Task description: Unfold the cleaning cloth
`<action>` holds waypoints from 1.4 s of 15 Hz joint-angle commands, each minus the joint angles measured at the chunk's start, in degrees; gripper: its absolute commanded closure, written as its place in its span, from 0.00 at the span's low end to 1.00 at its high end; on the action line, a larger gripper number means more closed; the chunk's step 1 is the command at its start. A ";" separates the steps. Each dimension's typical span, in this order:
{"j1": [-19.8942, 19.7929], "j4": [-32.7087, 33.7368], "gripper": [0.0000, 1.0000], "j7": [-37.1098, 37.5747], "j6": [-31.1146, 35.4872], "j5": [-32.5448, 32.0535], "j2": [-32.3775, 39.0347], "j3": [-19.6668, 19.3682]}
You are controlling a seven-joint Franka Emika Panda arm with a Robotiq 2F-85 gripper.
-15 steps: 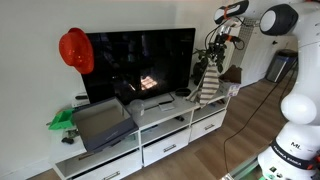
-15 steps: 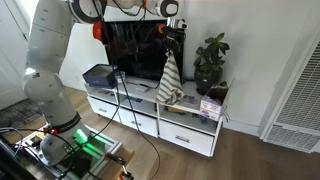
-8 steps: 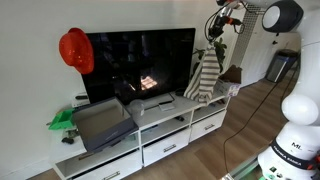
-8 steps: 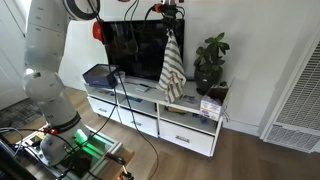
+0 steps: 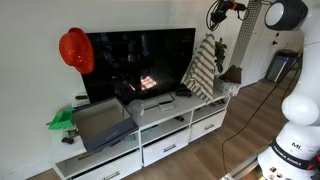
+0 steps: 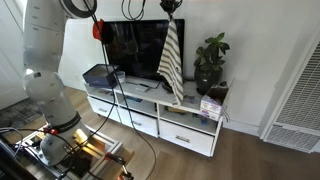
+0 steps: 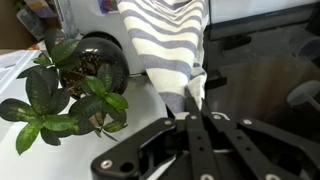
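Next, I pull the cloth's upper corner toward the TV (image 6: pixel 149 32) with my gripper and let it go, because the cloth is hanging upright with its lower end (image 6: pixel 178 97) at the cabinet beside the plant.
The cleaning cloth is grey-and-white striped. It hangs spread out in the air above the white TV cabinet in both exterior views (image 5: pixel 201 68) (image 6: pixel 173 58). My gripper (image 5: pixel 221 10) (image 6: pixel 170 6) is high up at the frame top and shut on the cloth's upper corner. In the wrist view the cloth (image 7: pixel 165 45) hangs down from the closed fingers (image 7: pixel 195 112), which pinch its edge.
A potted plant (image 7: pixel 65 95) (image 6: pixel 210 62) stands on the cabinet (image 6: pixel 190 112) beside the cloth. The TV (image 5: pixel 135 62) is behind it. A grey bin (image 5: pixel 102 122), a red hat (image 5: pixel 75 50) and a green object (image 5: pixel 62 120) are at the far end.
My gripper has risen, lifting the cloth higher off the cabinet. The cloth now hangs longer and more spread out.
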 commanded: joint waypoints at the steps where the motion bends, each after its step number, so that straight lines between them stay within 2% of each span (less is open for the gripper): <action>1: -0.47 1.44 0.99 3.52 1.59 -1.15 0.25 -1.78; 9: -0.26 1.30 0.99 12.70 15.87 -2.22 1.68 -6.57; 13: 0.37 0.79 0.99 16.19 22.16 -1.96 2.27 -7.41; 21: 4.76 -4.78 0.99 17.45 22.50 -2.02 2.79 -6.30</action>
